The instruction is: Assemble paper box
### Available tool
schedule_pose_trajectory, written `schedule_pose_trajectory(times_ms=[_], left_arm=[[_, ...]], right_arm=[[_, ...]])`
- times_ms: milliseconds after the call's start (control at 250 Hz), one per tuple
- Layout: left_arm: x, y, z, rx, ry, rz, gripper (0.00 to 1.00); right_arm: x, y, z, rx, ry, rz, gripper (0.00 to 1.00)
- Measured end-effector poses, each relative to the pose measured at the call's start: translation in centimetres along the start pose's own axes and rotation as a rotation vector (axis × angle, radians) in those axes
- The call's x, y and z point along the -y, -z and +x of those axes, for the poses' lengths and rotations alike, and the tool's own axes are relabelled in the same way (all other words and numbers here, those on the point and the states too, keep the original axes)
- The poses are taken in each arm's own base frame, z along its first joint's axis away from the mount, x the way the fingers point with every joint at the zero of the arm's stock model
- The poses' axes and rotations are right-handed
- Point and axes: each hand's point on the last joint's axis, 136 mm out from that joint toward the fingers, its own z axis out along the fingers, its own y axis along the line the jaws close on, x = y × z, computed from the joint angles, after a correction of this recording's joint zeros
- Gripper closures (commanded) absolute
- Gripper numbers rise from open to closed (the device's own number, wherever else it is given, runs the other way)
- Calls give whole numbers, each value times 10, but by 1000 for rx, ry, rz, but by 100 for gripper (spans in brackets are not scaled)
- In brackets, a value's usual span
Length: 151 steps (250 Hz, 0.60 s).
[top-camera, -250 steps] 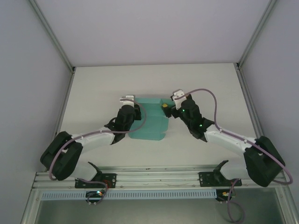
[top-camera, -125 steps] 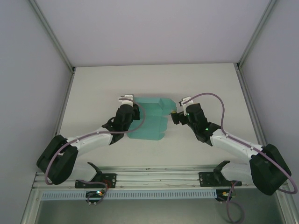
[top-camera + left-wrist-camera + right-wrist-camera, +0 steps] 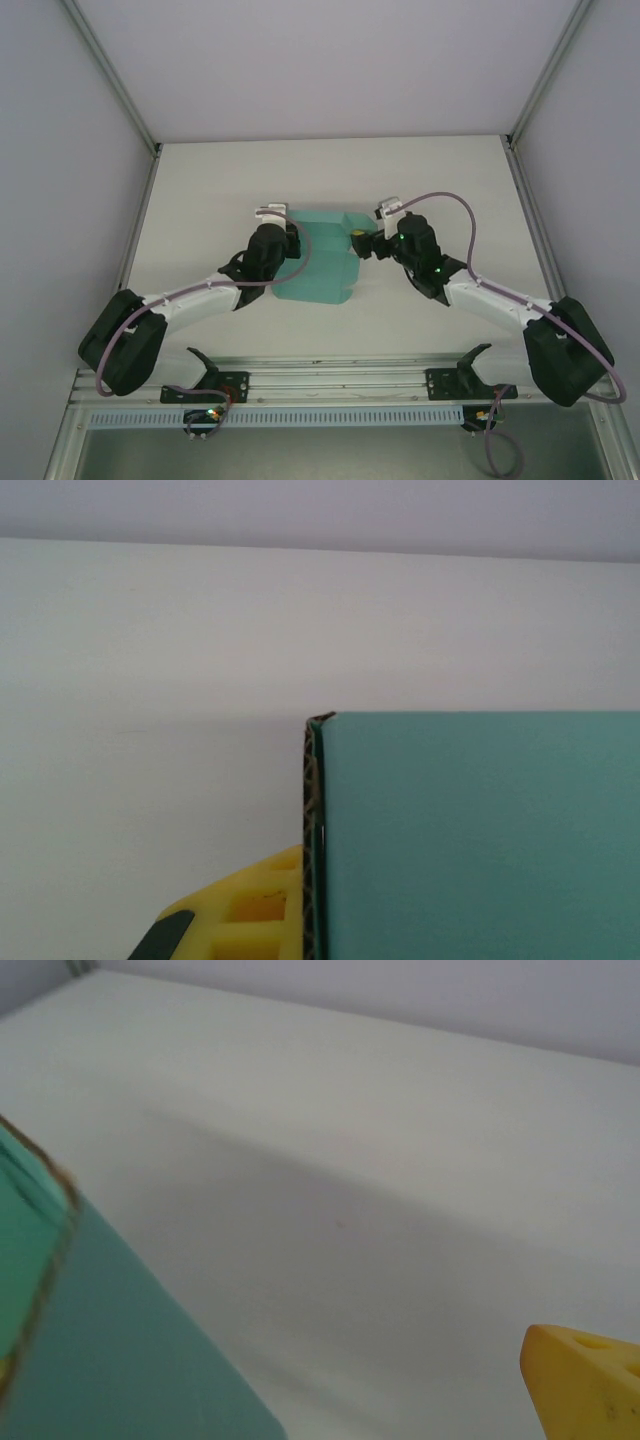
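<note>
The box's far corner flap slants across the open fingers of the robot's right gripper, so that gripper should back away and swing round before it pinches the box's far corner.
The teal-green paper box lies partly folded at the middle of the table, between the two arms. My left gripper is shut on its raised left wall. In the left wrist view that wall fills the lower right, its cut edge upright near the middle, with one yellow finger showing just left of that edge and the other finger hidden behind the card. My right gripper is at the box's upper right flap, open. In the right wrist view the teal card fills the lower left and a yellow fingertip sits far off at the lower right.
The white table is enclosed by pale walls on three sides, with metal posts at the back corners. An aluminium rail carrying both arm bases runs along the near edge. Bare table surface lies behind and beside the box.
My right gripper drew back to the right from the box's flap, then came back in against it. The left gripper held still.
</note>
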Motion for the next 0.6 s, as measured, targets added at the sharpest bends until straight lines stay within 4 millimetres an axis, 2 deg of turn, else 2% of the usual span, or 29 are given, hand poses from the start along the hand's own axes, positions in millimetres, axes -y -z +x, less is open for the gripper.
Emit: schedule_pose_trajectory(times_ms=[148,383,483,603], left_arm=[[3,2,-5,11,16,17,100],[5,3,-5,9,30,30,100],[4,3,-4,9,33,20,100],[3,4,-7,16,42,18,100]], right_arm=[[-17,-11,-17,49,-19,-90,0],[-40,-30,-10,37,11,-121,0],[-40,-29,-10,38,32,-95,0],[-27,-16,-12,28,49,-28,0]])
